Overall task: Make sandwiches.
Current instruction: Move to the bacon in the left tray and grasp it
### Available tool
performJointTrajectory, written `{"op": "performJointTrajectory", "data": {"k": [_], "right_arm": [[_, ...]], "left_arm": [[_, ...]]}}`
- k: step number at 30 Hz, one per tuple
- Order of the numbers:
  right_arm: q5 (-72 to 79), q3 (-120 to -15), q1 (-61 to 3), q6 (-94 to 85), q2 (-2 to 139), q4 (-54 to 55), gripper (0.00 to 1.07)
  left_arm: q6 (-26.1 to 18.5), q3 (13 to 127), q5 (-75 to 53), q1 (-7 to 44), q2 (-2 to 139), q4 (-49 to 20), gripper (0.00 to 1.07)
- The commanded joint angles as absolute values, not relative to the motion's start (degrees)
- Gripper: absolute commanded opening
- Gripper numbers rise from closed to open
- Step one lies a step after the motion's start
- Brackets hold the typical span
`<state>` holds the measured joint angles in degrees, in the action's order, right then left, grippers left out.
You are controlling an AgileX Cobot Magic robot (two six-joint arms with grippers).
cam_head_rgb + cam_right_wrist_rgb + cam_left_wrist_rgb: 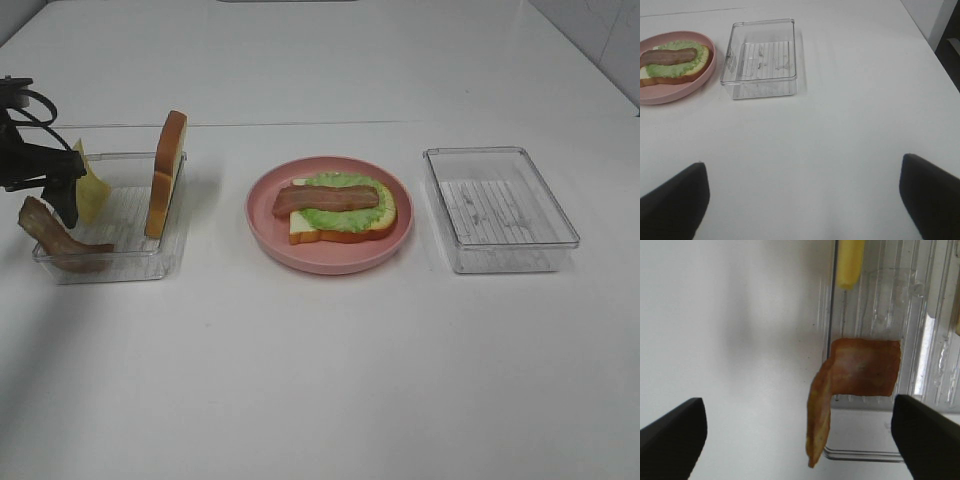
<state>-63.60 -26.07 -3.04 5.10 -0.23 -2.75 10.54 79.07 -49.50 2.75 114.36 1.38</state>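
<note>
The bacon strip (pixel 70 249) is bending over the clear tray's edge, so it will hang down from my left gripper and come to lie flat when I put it down.
On the pink plate (pixel 262 212) lies an open sandwich: a bread slice (pixel 345 228) with green lettuce (pixel 335 205) and a bacon strip (pixel 325 198) on top, also seen as the sandwich (pixel 672 65) in the right wrist view. The left clear tray (pixel 120 215) holds an upright bread slice (pixel 166 185), a yellow cheese square (pixel 92 190) and a bacon strip (pixel 60 238) draped over its near-left edge. My left gripper (pixel 62 195) hovers open above that bacon strip (pixel 860 367), nothing between its fingers (pixel 675 435). My right gripper (pixel 802 172) is open over bare table.
An empty clear tray (pixel 500 215) stands right of the plate, shown as the tray (pixel 762 60) in the right wrist view. The cheese (pixel 850 262) leans at the left tray's (pixel 880 300) far side. White table stretches in front of everything.
</note>
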Motion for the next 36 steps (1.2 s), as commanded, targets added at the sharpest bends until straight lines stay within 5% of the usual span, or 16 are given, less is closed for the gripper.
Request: {"op": "performJointTrajectory", "data": {"k": [1,7,9,11,30,36], "right_arm": [[-63.03,-25.95,-3.04,4.87,-1.72,-2.86,0.96],[-63.03,-25.95,-3.04,4.87,-1.72,-2.86,0.96],[-63.03,-25.95,-3.04,4.87,-1.72,-2.86,0.96],[-63.03,-25.95,-3.04,4.87,-1.72,-2.86,0.96],[-63.03,-25.95,-3.04,4.87,-1.72,-2.86,0.96],[-63.03,-25.95,-3.04,4.87,-1.72,-2.86,0.96]], "left_arm": [[10.6,79.18,-49.16,3.04,114.48,1.15,0.9],[10.6,79.18,-49.27,3.04,114.48,1.15,0.75],[10.71,79.18,-49.16,3.04,114.48,1.15,0.56],[10.71,79.18,-49.16,3.04,114.48,1.15,0.53],[10.66,79.18,-46.98,3.04,114.48,2.64,0.5],[10.6,79.18,-46.87,3.04,114.48,-0.97,0.19]]}}
